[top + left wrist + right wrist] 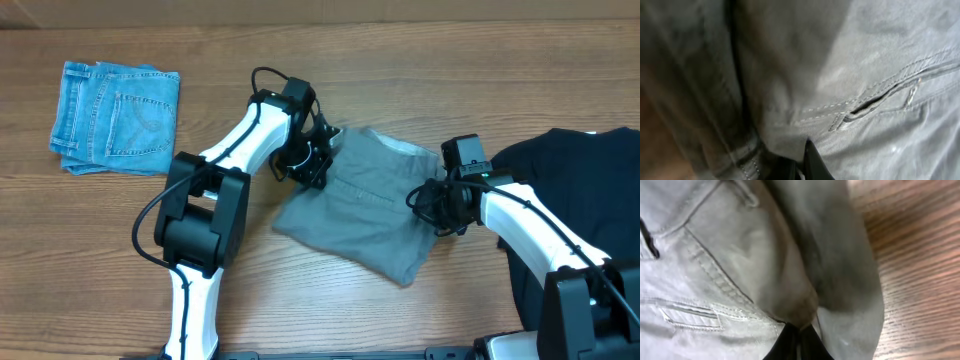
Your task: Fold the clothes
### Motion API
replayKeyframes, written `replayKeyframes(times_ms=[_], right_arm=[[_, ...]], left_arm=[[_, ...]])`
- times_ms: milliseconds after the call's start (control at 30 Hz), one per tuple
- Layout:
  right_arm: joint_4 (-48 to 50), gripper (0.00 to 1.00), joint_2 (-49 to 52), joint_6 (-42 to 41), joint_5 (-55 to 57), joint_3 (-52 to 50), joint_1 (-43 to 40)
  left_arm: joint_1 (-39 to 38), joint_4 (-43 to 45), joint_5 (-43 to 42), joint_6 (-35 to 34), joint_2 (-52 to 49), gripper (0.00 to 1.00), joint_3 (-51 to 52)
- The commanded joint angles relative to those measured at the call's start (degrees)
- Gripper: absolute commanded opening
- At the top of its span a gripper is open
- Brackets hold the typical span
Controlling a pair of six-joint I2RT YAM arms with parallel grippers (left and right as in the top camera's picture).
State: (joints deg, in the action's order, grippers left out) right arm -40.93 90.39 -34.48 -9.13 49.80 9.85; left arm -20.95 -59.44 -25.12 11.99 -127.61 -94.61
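Observation:
The robot's left gripper is pinching the grey fold next to the pocket, and an outer layer (695,95) pokes out beyond it, so the gripper should open, lift clear and straddle both layers (742,105).
The grey clothes (365,210) lie partly folded in the middle of the wooden table, white lining showing at the far edge. My left gripper (312,160) is at their left edge, shut on a fold of the grey cloth (790,100); its fingertips (802,162) pinch the fabric beside a stitched pocket. My right gripper (437,205) is at their right edge, shut on the cloth; its fingertips (800,337) close on a bunched fold (740,255) near a pocket seam.
Folded light-blue denim jeans (115,117) lie at the far left. A plain black garment (575,190) lies at the right, under my right arm. Bare wood table (330,300) shows in front, and in the right wrist view (920,255).

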Motion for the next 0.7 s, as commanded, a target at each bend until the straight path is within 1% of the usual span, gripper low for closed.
replayKeyframes(times_ms=[0,67,100,133,200,233,300,333,367,400,433,533,600,633,667], right_arm=[[1.0,0.04,0.0,1.5,9.4,-0.3,-0.3],[2.3,0.04,-0.1,5.1,9.4,-0.3,-0.3],[2.6,0.09,-0.1,7.3,9.5,-0.2,-0.3],[2.7,0.16,-0.1,9.2,9.5,0.1,-0.3],[1.6,0.25,-0.1,11.0,9.5,1.5,-0.3],[0.2,0.27,-0.2,11.0,9.5,2.8,-0.3],[-3.9,0.28,-0.7,11.0,9.2,6.3,-0.3],[-6.2,0.29,-1.0,11.9,8.0,8.1,-0.3],[-8.1,0.31,-1.2,13.5,5.7,9.7,-0.3],[-10.3,0.34,-1.4,15.4,1.2,11.6,-0.3],[-11.5,0.36,-1.4,16.8,-2.7,12.6,-0.2],[-13.7,0.46,-1.4,19.3,-15.7,13.5,0.9],[-14.3,0.48,-1.2,19.5,-18.0,12.9,2.1],[-14.2,0.48,-1.2,19.5,-17.9,12.2,2.9],[-13.8,0.47,-1.0,19.2,-17.9,11.2,3.7]], left_arm=[[3.2,-3.0,3.6,0.0,3.6,0.04,-0.8],[4.1,-3.8,4.5,0.0,4.3,0.04,-0.8],[4.5,-4.3,5.1,0.0,4.5,0.06,-0.8],[4.6,-4.8,5.2,0.0,4.5,0.06,-0.8],[4.6,-6.2,6.0,0.0,4.5,0.07,-0.8],[4.5,-6.8,6.4,0.0,4.5,0.19,-0.8],[4.5,-8.7,6.5,-0.3,4.5,0.45,-0.8],[4.5,-9.4,6.4,-0.5,4.5,0.66,-0.8],[4.5,-9.9,6.4,-0.5,4.7,0.74,-0.8],[4.5,-10.3,6.4,-0.6,4.9,0.77,-0.9],[4.5,-10.4,6.4,-0.9,5.0,0.78,-0.9],[4.5,-10.4,5.6,-1.0,6.2,0.8,-1.2],[4.5,-10.5,5.7,-1.6,7.3,0.81,-2.2],[4.6,-10.6,5.7,-1.7,8.2,0.89,-3.0],[4.6,-10.6,5.7,-1.8,8.9,0.91,-3.6]])
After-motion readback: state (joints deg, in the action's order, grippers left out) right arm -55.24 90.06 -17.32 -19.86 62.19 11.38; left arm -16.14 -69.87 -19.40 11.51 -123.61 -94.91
